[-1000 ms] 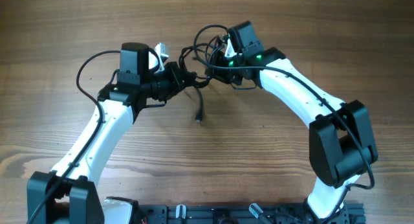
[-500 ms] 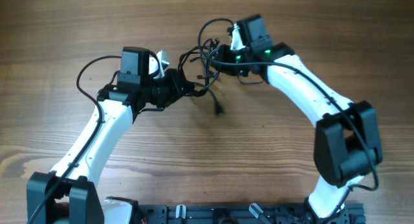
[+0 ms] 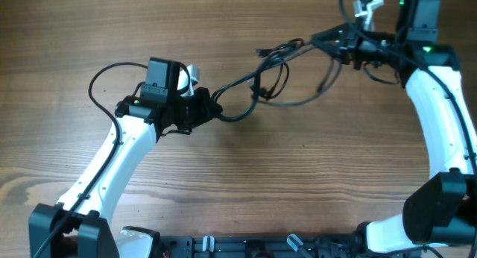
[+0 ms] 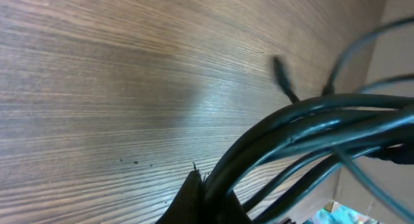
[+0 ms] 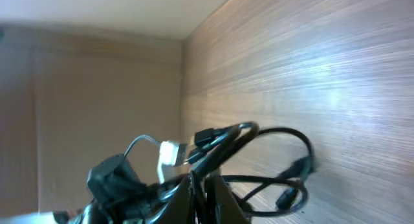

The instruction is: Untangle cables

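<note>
The cables are pulled tight between the robot's grippers with loops snarled midway (image 3: 274, 60), so the right gripper should go back and grab the cables (image 3: 235, 83) near the left gripper.
The cables (image 3: 257, 75) are thin black cords stretched across the wooden table between my two grippers, with loose loops sagging near the middle (image 3: 298, 100). My left gripper (image 3: 211, 107) is shut on their left end; in the left wrist view the cable bundle (image 4: 310, 127) runs out of the closed jaws of that gripper (image 4: 206, 201), and a plug end (image 4: 279, 68) lies beyond. My right gripper (image 3: 332, 40) is shut on the right end at the far right. In the right wrist view the right gripper (image 5: 204, 188) pinches the cords, and a cable loop (image 5: 278, 162) hangs past it.
A black rail (image 3: 261, 247) runs along the table's front edge between the two arm bases. The left arm's own thick wire (image 3: 97, 86) arcs out to its left. Bare wooden tabletop (image 3: 298, 176) lies in front of the cables.
My right gripper has swung far to the right and back while holding the cords, drawing the clump out into a long strand. The dangling plug end has lifted away. The left gripper shifted slightly toward the front.
</note>
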Robot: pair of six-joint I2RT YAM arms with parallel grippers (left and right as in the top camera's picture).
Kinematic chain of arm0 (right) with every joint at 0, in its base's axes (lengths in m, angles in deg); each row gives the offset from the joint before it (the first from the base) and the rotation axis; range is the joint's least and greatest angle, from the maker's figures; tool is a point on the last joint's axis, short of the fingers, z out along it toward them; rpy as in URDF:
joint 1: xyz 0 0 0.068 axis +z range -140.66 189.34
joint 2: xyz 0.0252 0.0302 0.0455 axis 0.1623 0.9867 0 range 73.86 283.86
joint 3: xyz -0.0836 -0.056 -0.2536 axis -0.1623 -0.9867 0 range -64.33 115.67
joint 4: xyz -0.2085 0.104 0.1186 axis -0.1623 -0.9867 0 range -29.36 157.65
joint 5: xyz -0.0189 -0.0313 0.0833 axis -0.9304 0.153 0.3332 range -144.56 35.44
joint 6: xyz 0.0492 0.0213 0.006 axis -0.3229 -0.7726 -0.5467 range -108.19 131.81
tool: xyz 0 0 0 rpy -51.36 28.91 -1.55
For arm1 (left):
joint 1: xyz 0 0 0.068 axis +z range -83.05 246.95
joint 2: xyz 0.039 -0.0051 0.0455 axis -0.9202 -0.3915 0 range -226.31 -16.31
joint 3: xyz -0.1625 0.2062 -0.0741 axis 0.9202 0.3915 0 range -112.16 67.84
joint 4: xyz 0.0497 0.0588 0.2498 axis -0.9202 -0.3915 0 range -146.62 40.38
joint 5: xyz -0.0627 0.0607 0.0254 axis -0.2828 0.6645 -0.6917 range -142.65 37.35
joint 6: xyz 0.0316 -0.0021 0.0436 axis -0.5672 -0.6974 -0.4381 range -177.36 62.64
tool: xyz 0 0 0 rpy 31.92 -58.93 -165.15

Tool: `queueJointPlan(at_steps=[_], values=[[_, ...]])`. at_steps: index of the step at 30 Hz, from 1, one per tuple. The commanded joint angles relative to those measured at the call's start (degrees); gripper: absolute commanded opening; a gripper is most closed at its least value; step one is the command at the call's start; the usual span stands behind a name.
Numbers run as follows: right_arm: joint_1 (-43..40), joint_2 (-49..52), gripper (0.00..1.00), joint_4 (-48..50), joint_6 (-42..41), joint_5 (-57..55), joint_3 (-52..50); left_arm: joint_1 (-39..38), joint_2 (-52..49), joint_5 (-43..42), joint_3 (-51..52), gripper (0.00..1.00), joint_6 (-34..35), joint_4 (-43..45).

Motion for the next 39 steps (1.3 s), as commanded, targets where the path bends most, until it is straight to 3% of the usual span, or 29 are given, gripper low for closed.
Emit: queueJointPlan(at_steps=[1,3,5,7,8,11,12,17,21,25,33,39], values=[[-8.48,-0.87,0.04,-1.64,-0.2,-21.44,1.73,2.38,-0.37,13.03,1.7,0.04,0.66,-3.56],[-7.76,-0.87,0.04,-7.13,-0.48,-45.29,1.62,2.38,-0.37,13.0,1.7,0.04,-1.29,-3.45],[-6.4,-0.87,0.05,-10.14,-1.73,-57.59,1.22,2.38,-0.37,12.98,1.7,0.04,-1.92,-3.43],[-5.51,-0.87,0.11,-10.99,-1.44,-58.88,1.07,2.38,-0.37,12.96,1.7,0.04,-1.9,-3.15],[-4.85,-0.87,0.22,-11.08,0.79,-53.94,1.07,2.38,-0.37,12.7,1.7,0.04,-1.88,-2.8],[-3.26,-0.87,0.48,-9.68,19.12,-20.87,1.07,1.84,-0.42,8.28,1.7,0.04,-1.9,-0.68],[-2.23,-0.87,0.5,-9.51,23.04,-10.49,1.09,1.09,-0.42,6.8,1.7,0.04,-1.9,0.44],[4.68,-0.87,0.52,-12.68,23.87,-8.74,1.07,-2.51,-0.42,4.37,1.7,0.04,-1.27,4.39],[15.15,-0.87,0.52,-15.56,23.54,-15.04,0.96,-2.21,-0.42,4.37,1.7,0.04,10.12,8.76],[25.07,-0.87,0.53,-14.19,13.57,-24.68,0.96,-0.13,-0.42,4.35,1.7,0.04,23.63,11.39],[37.24,0.81,0.52,-8.72,12.02,-32.0,0.96,2.62,-0.42,3.17,1.7,0.04,37.22,13.51],[41.42,7.8,0.42,-4.85,8.94,-32.74,0.96,2.78,-0.42,1.09,1.7,0.04,44.54,14.23]])
